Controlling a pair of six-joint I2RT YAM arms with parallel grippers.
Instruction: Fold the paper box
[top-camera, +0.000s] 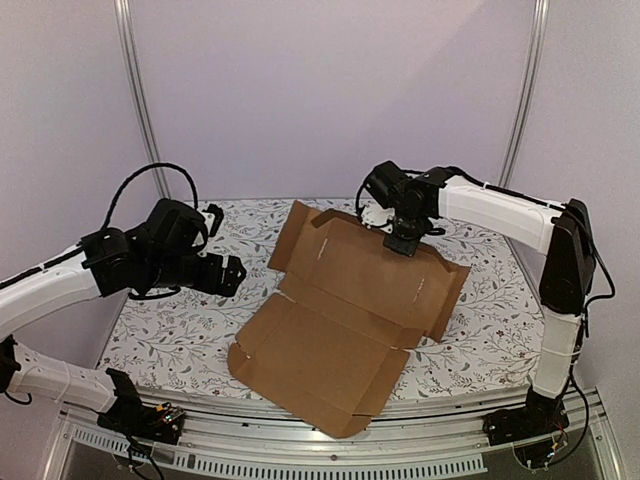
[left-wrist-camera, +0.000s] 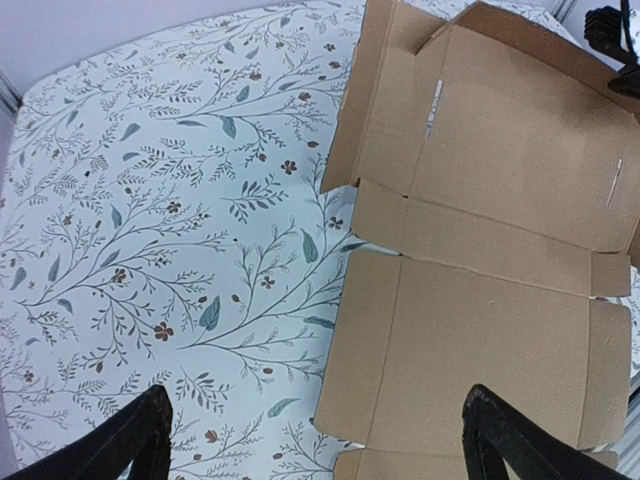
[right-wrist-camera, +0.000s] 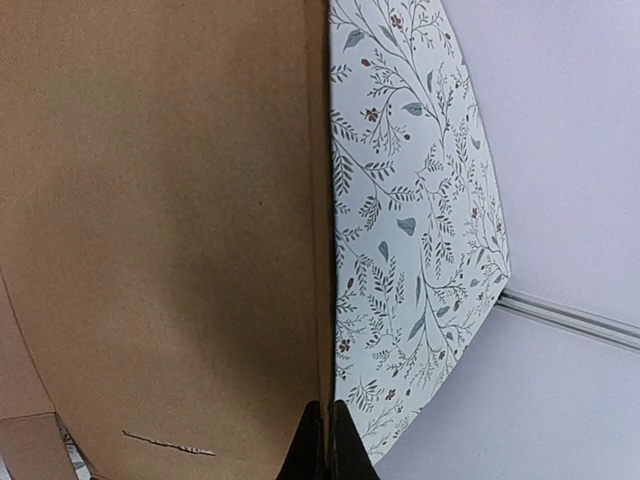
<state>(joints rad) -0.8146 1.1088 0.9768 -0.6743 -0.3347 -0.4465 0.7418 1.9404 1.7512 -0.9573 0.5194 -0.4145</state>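
Observation:
The small tab (left-wrist-camera: 379, 217) will fold inward along a crease (left-wrist-camera: 404, 226) when the robot pushes with its left gripper, because that crease joins the small tab to the middle piece of the paper box.
The paper box (top-camera: 345, 310) is a large brown cardboard sheet with flaps and slits, lying mostly flat on the flowered table. Its far panel is raised off the table. My right gripper (top-camera: 404, 243) is shut on the far edge of that raised panel; the right wrist view shows the thin cardboard edge (right-wrist-camera: 320, 250) pinched between the two black fingertips (right-wrist-camera: 326, 450). My left gripper (top-camera: 232, 272) is open and empty, held above the table to the left of the sheet. In the left wrist view its fingers (left-wrist-camera: 505, 440) straddle the sheet's near left corner (left-wrist-camera: 470, 350) from above.
The table (top-camera: 180, 320) has a white cloth with a leaf and flower print. The sheet's front corner (top-camera: 345, 425) overhangs the metal rail at the near edge. White walls and two upright metal poles (top-camera: 140, 100) close the back.

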